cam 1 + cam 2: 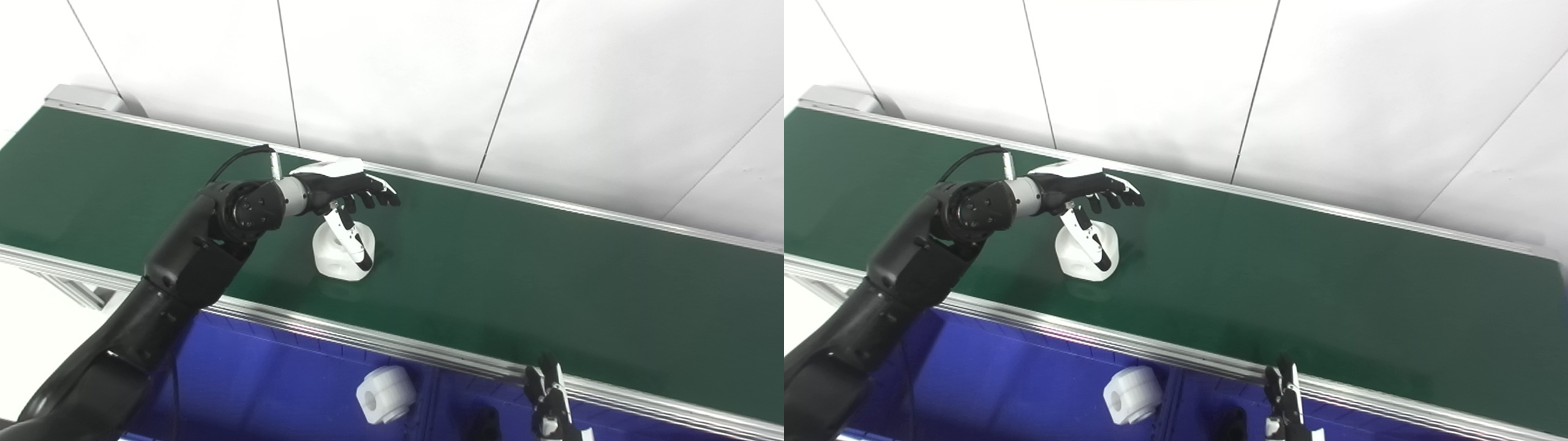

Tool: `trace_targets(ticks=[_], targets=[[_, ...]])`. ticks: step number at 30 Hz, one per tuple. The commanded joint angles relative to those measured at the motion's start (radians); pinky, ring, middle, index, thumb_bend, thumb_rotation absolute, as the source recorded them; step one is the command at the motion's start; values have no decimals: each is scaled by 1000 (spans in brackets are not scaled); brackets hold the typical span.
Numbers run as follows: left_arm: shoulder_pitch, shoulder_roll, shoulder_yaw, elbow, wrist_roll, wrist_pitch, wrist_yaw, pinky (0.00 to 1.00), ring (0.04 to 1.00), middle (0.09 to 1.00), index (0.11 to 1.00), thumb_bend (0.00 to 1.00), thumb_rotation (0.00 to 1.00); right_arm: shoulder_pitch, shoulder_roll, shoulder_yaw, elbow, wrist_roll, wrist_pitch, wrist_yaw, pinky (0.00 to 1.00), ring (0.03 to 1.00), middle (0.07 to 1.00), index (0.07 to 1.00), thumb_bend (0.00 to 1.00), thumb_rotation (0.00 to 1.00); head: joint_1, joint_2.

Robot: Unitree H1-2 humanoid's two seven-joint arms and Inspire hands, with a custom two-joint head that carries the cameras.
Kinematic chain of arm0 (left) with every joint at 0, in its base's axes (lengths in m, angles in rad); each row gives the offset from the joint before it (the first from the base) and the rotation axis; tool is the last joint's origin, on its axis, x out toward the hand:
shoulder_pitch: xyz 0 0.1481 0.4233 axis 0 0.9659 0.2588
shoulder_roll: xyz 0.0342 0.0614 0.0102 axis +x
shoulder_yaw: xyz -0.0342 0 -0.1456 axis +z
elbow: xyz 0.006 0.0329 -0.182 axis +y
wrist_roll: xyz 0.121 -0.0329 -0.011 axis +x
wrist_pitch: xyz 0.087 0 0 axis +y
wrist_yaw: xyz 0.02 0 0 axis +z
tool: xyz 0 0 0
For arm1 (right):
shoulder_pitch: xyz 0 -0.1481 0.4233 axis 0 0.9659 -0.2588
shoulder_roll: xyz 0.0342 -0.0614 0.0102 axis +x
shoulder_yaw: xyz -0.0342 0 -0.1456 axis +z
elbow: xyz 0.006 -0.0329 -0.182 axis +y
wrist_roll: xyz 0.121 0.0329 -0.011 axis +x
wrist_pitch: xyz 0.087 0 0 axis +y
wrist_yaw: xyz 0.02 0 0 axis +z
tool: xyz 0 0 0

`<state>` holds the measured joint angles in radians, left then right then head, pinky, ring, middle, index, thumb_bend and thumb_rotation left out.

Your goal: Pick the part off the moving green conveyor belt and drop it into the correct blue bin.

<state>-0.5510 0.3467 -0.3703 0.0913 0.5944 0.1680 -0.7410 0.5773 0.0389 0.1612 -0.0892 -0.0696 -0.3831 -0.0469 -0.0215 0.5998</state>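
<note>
The white part [335, 257] has rounded sides [319, 247], so it will roll a bit across the blue bin when the robot drops it in.
A white, rounded part [338, 247] stands on the green conveyor belt [551, 282], left of centre. My left hand [343, 190] hovers just over it, palm down and open, fingers stretched past the part's far side. Its thumb hangs down across the part's front face; I cannot tell whether it touches. Only the raised fingertips [547, 392] of my right hand [549, 407] show at the bottom edge, in front of the belt's near rail, apart and holding nothing. Below the belt lies a blue bin [263, 380] with another white part [384, 395] in it.
An aluminium rail [380, 343] edges the belt's near side, and another runs along the far side against a white panelled wall. A divider [429, 404] separates the blue bin from a second compartment to its right. The belt's end housing [79, 97] sits far left.
</note>
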Motion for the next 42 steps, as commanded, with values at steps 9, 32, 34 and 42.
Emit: trace_targets(ticks=[9, 32, 34, 42], targets=[[4, -17, -66, 108, 135, -129, 313, 678, 794, 815, 794, 990, 195, 22, 21, 13, -64, -10, 13, 2, 933, 961, 1000, 1000, 739, 1000, -26, 13], [6, -100, -273, 247, 69, -1, 60, 594, 648, 699, 679, 964, 217, 34, 34, 31, -92, -16, 35, 4, 896, 924, 988, 1000, 734, 1000, -60, 39], [-6, -100, -281, 247, 69, 25, 35, 587, 634, 684, 665, 952, 201, 33, 35, 32, -94, -18, 39, 4, 889, 921, 987, 1000, 740, 1000, -62, 38], [-32, -72, -335, 231, 150, -43, 150, 325, 401, 463, 495, 542, 10, 32, 35, 32, -101, -8, 55, 5, 891, 914, 980, 1000, 764, 1000, -63, 40]])
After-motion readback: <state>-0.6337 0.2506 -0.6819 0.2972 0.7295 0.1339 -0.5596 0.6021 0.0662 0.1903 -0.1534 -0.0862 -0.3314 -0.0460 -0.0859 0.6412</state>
